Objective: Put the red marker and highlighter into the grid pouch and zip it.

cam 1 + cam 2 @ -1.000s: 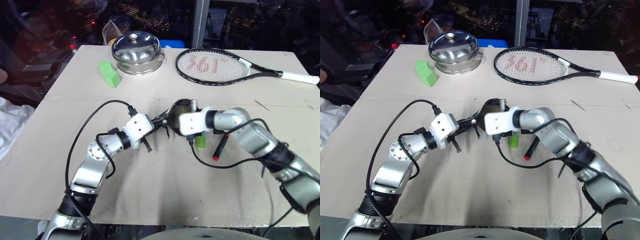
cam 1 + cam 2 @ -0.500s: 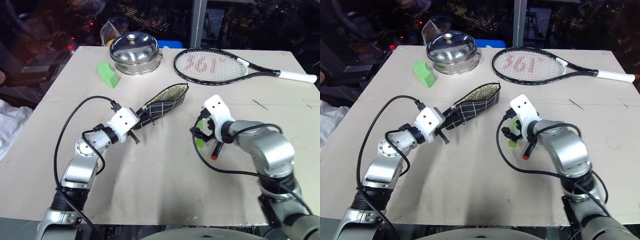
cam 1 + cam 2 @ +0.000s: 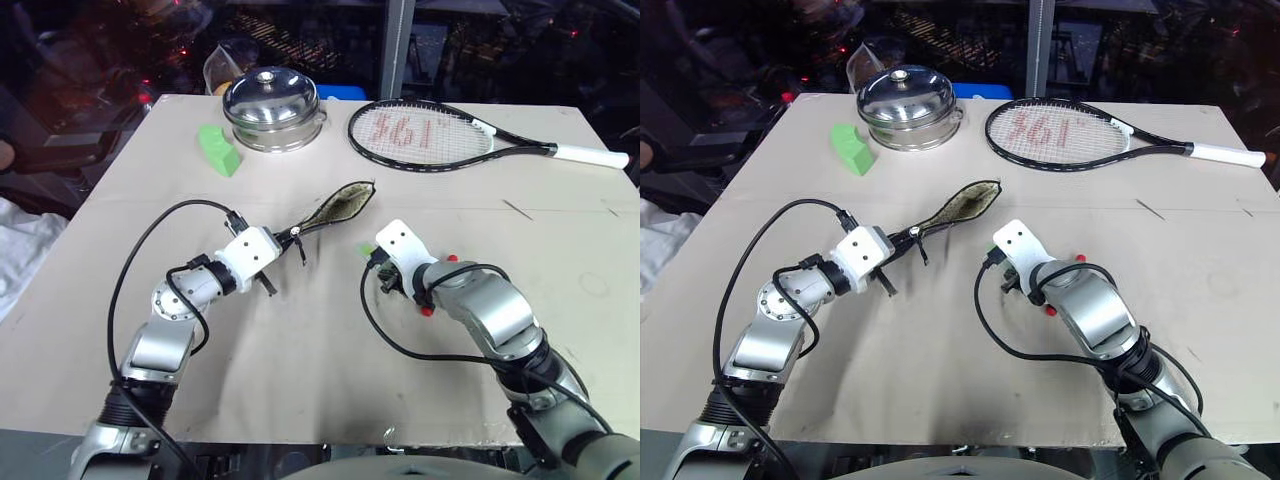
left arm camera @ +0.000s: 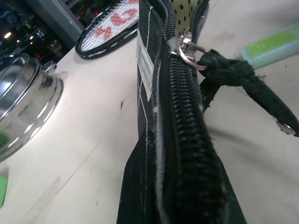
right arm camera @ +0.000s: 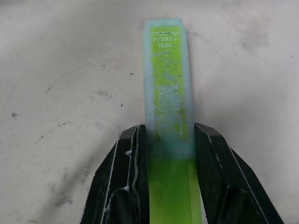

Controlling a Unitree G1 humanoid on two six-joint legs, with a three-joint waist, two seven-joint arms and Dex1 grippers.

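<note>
The highlighter's pale tip (image 3: 366, 248) points across the grid pouch's far opening, so the robot's right gripper should raise the highlighter and turn it round to face into the pouch's opening (image 3: 346, 203).
My left gripper (image 3: 278, 243) is shut on the near end of the grid pouch (image 3: 338, 204) and holds it off the table, edge-on. The pouch's far mouth gapes and shows tan lining. The left wrist view looks along the zipper (image 4: 180, 140) to its pull (image 4: 187, 44). On the table to the pouch's right lies the lime-green highlighter (image 5: 168, 88), with my right gripper (image 5: 168, 135) shut on its middle and a black finger (image 5: 128, 177) on each side. The pale tip of the highlighter (image 3: 362, 247) pokes out past the wrist. The red marker (image 3: 427, 310) lies mostly hidden behind my right forearm.
At the back of the table stand a steel pot with a lid (image 3: 272, 105), a green wedge block (image 3: 218, 148) to its left and a tennis racket (image 3: 430, 135) to its right. Bare tabletop (image 3: 320, 340) lies in front of both arms.
My right gripper left the pouch's mouth, swung down to the highlighter and closed on it. The left gripper has shifted a little to the left with the pouch.
</note>
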